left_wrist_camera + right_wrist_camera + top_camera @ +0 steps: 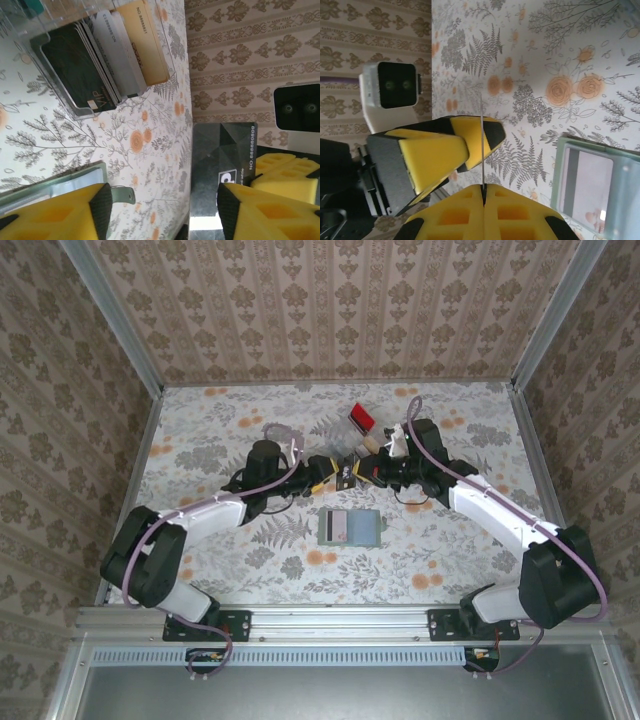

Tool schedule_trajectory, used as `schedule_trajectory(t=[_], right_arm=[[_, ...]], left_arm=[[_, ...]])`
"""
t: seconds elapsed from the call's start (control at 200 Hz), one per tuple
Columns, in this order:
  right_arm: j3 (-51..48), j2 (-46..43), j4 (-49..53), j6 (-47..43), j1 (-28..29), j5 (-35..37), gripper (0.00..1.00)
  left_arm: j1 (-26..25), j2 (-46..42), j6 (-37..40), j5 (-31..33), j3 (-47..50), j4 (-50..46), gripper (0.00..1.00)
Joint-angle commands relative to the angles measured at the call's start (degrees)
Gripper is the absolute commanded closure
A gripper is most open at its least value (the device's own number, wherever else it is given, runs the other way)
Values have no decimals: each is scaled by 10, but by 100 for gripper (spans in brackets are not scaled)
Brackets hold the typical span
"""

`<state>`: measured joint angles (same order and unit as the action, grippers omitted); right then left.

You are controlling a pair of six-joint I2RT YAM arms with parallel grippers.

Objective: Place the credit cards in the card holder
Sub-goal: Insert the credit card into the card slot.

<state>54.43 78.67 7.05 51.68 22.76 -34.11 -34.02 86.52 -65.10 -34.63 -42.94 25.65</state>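
Next, my left gripper takes the card before my right gripper steadies the card holder [375, 529], because my right gripper holds the card's numbered edge [251, 150], the edge that goes into the sleeve.
My right gripper [484, 189] is shut on the right edge of a dark grey credit card [225, 150], held tilted, face up, above the table and seen edge-on as a thin line [483, 150] in the right wrist view. My left gripper [162, 205] is open around that card, which lies close to its right finger [265, 215]; a wide gap separates it from the left finger [55, 215]. Both grippers meet at mid-table [345, 473]. The sage-green card holder [348, 528] lies open just in front of them, a card showing inside. More credit cards [75, 65], dark, grey and tan, stand in a clear tray [55, 92].
The clear tray with its red end piece [360, 417] sits behind the grippers. The floral tablecloth [220, 430] is bounded by patterned walls on three sides. The card holder's small tab [122, 195] pokes out beside my left finger.
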Motion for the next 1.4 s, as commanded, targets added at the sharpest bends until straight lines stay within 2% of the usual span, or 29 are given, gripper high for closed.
schedule_trajectory(t=[0.0, 0.17, 0.245, 0.49, 0.705, 0.855, 0.905, 1.015, 1.11, 1.26, 1.395], right_arm=[[-12, -9, -44, 31, -3, -39, 100], [-14, 4, -52, 34, -4, -51, 100], [-13, 6, -54, 34, -4, -57, 99], [-11, 32, -37, 25, -6, -50, 99], [-8, 44, -31, 25, -11, -41, 96], [-1, 45, -1, 17, -11, -21, 86], [1, 41, 31, 7, -11, 3, 82], [0, 33, 94, -18, -10, 58, 77], [-11, 30, 116, -30, -5, 81, 74], [-41, 27, 112, -38, 20, 106, 71], [-60, 33, 105, -45, 55, 131, 71]], left_arm=[[3, 10, -26, -38, -19, 54, 44], [3, 21, -51, -45, -11, 98, 60], [4, 25, -55, -53, -11, 104, 71], [7, 26, -70, -56, 0, 125, 89], [9, 20, -91, -59, 9, 141, 100], [11, 9, -141, -26, 31, 120, 100], [11, 1, -162, 10, 44, 105, 100], [14, -13, -198, 39, 53, 12, 100], [15, -17, -193, 47, 49, -60, 100], [13, -26, -195, 65, 60, -114, 100], [4, -38, -148, 81, 61, -136, 100]])
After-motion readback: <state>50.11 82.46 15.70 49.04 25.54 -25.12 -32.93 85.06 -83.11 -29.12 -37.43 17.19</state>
